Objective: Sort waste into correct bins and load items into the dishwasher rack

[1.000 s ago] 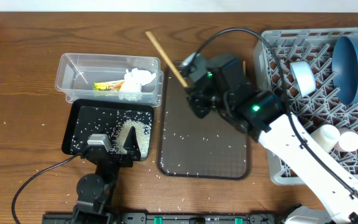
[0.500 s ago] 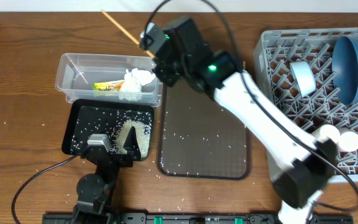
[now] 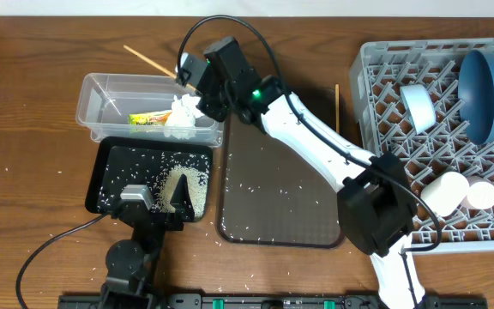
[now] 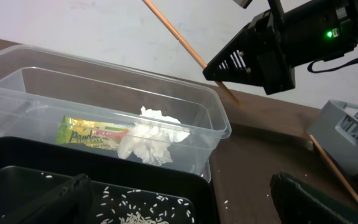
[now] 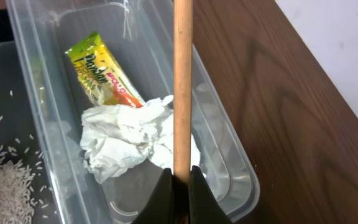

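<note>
My right gripper has the wooden chopstick above the clear tub of waste (image 3: 151,107), so next I swing it back to the grey rack's edge (image 3: 370,107) beside the brown tray.
My right gripper (image 3: 194,75) is shut on a wooden chopstick (image 3: 148,62) and holds it above the far right corner of the clear tub (image 3: 93,120); the right wrist view shows the stick (image 5: 182,87) pinched between the jaws (image 5: 180,180). The tub holds the yellow-green wrapper (image 3: 148,118) and white tissue (image 3: 191,110). The second chopstick (image 3: 337,105) lies by the grey rack (image 3: 376,232). The rack holds the blue bowl (image 3: 485,90), white bowl (image 3: 418,105) and two cups (image 3: 446,190). My left gripper (image 4: 179,202) is open over the black tray (image 3: 110,163) with rice (image 3: 191,184).
The dark brown serving tray (image 3: 281,184) lies in the middle with scattered rice grains on it. More loose grains lie on the wooden table around the trays. The right arm stretches from the front right across the brown tray.
My right gripper has swung left from over the brown tray to above the clear tub's far right corner, carrying the chopstick. The left arm has not moved.
</note>
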Tool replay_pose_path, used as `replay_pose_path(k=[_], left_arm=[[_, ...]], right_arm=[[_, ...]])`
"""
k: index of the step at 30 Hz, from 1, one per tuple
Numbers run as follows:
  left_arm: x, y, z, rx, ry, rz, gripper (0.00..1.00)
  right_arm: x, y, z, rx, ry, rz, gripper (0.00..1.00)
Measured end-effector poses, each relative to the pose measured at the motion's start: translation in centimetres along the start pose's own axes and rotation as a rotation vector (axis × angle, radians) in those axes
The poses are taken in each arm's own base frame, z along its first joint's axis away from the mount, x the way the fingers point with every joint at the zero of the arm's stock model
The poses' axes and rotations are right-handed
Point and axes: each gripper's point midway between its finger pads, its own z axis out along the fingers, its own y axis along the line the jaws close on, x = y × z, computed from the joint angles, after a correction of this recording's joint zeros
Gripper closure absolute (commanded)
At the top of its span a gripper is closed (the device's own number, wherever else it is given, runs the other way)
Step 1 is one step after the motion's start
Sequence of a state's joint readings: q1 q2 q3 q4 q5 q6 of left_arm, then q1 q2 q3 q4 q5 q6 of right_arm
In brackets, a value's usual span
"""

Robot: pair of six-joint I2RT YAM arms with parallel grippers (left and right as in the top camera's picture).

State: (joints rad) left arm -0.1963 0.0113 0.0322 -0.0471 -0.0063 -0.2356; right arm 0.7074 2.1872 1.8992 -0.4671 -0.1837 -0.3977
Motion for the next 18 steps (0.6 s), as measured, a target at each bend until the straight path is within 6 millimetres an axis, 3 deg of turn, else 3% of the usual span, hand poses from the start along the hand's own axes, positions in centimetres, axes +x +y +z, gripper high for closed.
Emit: replay_pose_path(k=[7,11,15,18], left_arm=[[0.0,0.0,0.0,0.0,0.0,0.0,0.06],[0.0,0.0,0.0,0.0,0.0,0.0,0.06],[0.0,0.0,0.0,0.0,0.0,0.0,0.06],[0.0,0.0,0.0,0.0,0.0,0.0,0.06]], right_arm=[[1.5,4.3,0.1,-0.085,0.101,-0.034,0.99],[2.3,4.7,-1.1,-0.046,0.176,-0.013,0.99],[1.9,3.1,-4.6,0.035,0.204,0.087,0.99],[2.2,1.1,-9.4,0.119,0.236,0.266,0.99]])
